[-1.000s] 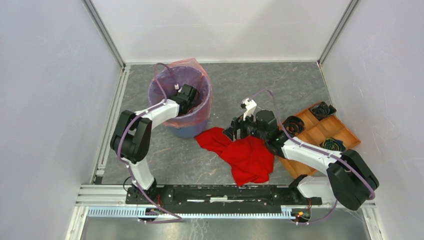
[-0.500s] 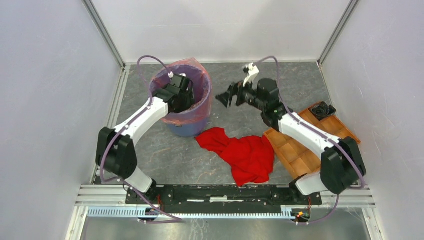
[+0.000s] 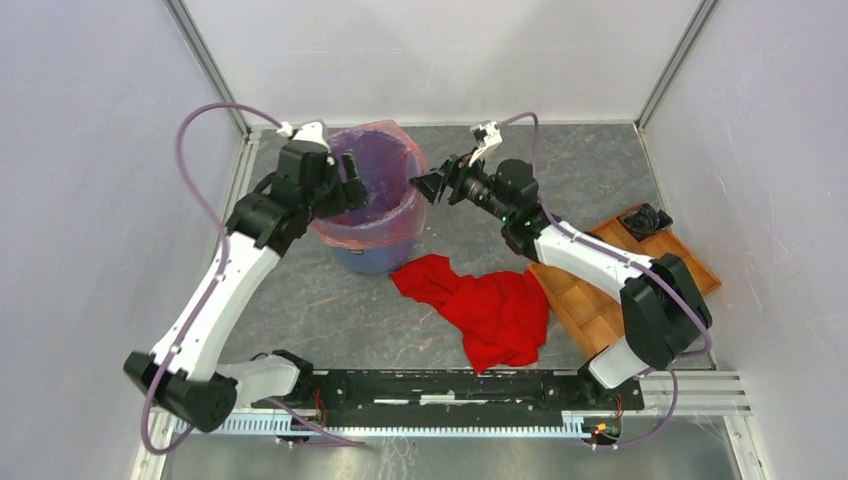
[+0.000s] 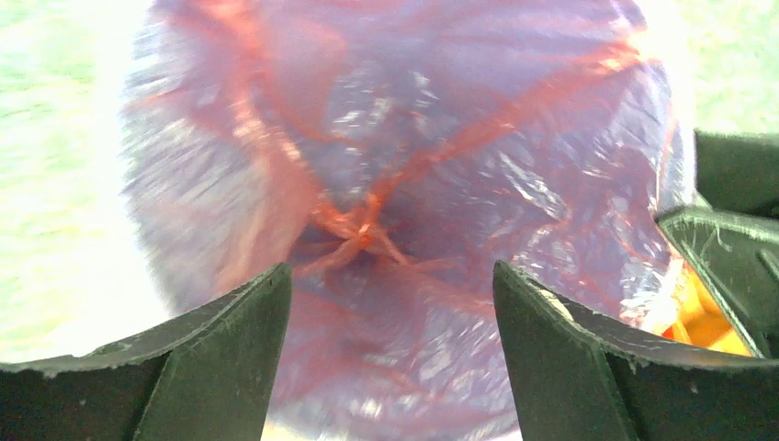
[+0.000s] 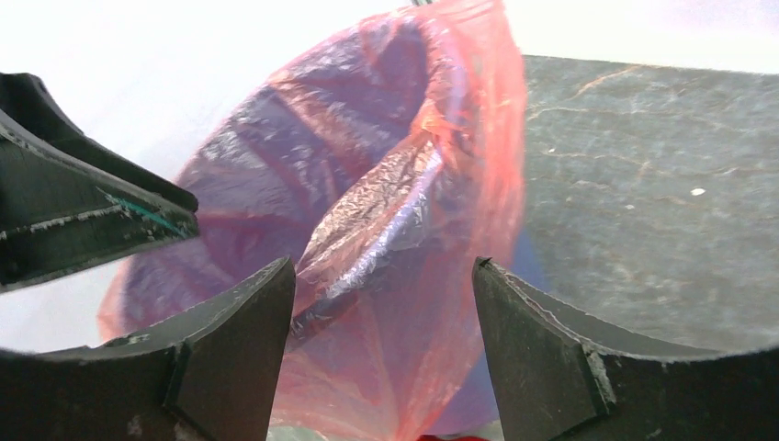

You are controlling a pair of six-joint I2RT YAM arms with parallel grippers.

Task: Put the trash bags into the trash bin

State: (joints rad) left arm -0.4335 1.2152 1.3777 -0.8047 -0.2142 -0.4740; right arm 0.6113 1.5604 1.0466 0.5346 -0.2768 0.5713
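The robot's open right gripper is beside the trash bag's folded rim (image 5: 404, 211) with the film still beyond its fingertips, so it should shift along the rim and pinch the film (image 5: 496, 175) draped outside the trash bin.
The blue trash bin (image 3: 375, 256) stands at the back left. The translucent red-orange trash bag (image 3: 385, 140) lines it, its film draped over the rim and down the outside. My left gripper (image 3: 347, 190) is open at the bin's left rim; the left wrist view looks down into the bag (image 4: 395, 184), with its knotted bottom in the middle. My right gripper (image 3: 428, 187) is open right at the bin's right rim, its fingertips over the bag's edge. The right wrist view shows the bag's wrinkled outer film (image 5: 404, 230) between its fingers, and the left gripper's fingers (image 5: 83, 202) at the left.
An opaque red cloth (image 3: 485, 305) lies crumpled on the grey table in front of the bin. An orange-brown compartment tray (image 3: 640, 275) holding dark round objects sits at the right. White walls with metal rails enclose the table.
The left gripper has risen out of the bin's inside to its left rim. The right gripper has moved from the cloth up and back to the bin's right rim.
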